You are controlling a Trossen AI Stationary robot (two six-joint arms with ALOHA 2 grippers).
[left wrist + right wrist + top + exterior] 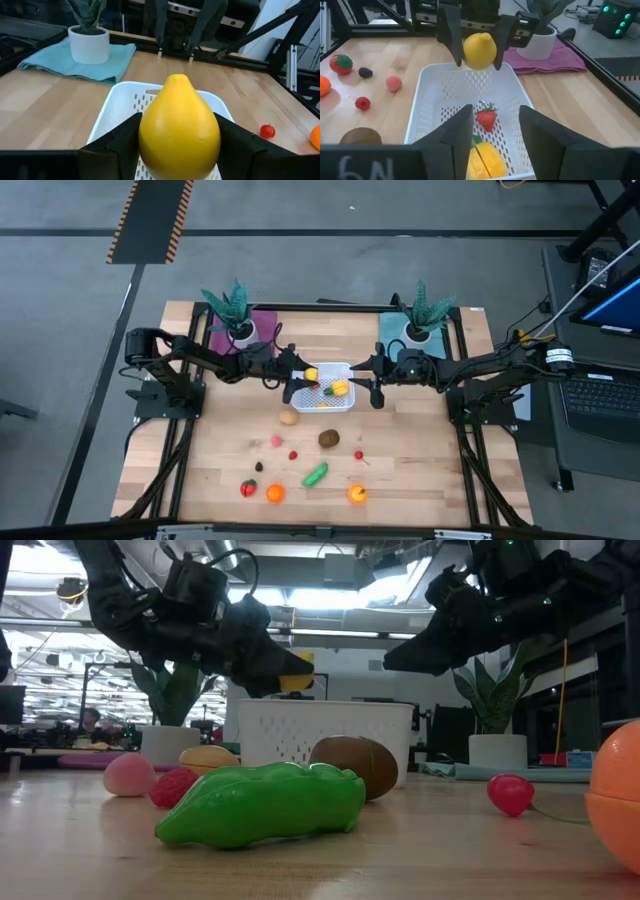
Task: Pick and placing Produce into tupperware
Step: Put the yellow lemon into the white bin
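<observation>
The lemon is nearly level in my left gripper above the tupperware's rim, so next I tip the fingers steeply down and lower it toward the open part of the tupperware's bottom before releasing.
My left gripper is shut on a yellow lemon and hangs over the left end of the white tupperware. The lemon also shows in the low view above the tupperware. My right gripper is open at the tupperware's right edge, with its fingers above that end. A strawberry and a yellow piece lie inside. On the table in front rest a tan piece, a brown one and a green one. My left gripper pinches the lemon between its two fingers, one on each of its sides. The fingers come nearly level from the table's left. The lemon is lifted clear, above the tupperware's left rim.
Two spiky potted plants stand at the far edge, one on a purple cloth and one on a teal cloth. Small red, pink and orange pieces and another orange one are scattered toward the near edge.
</observation>
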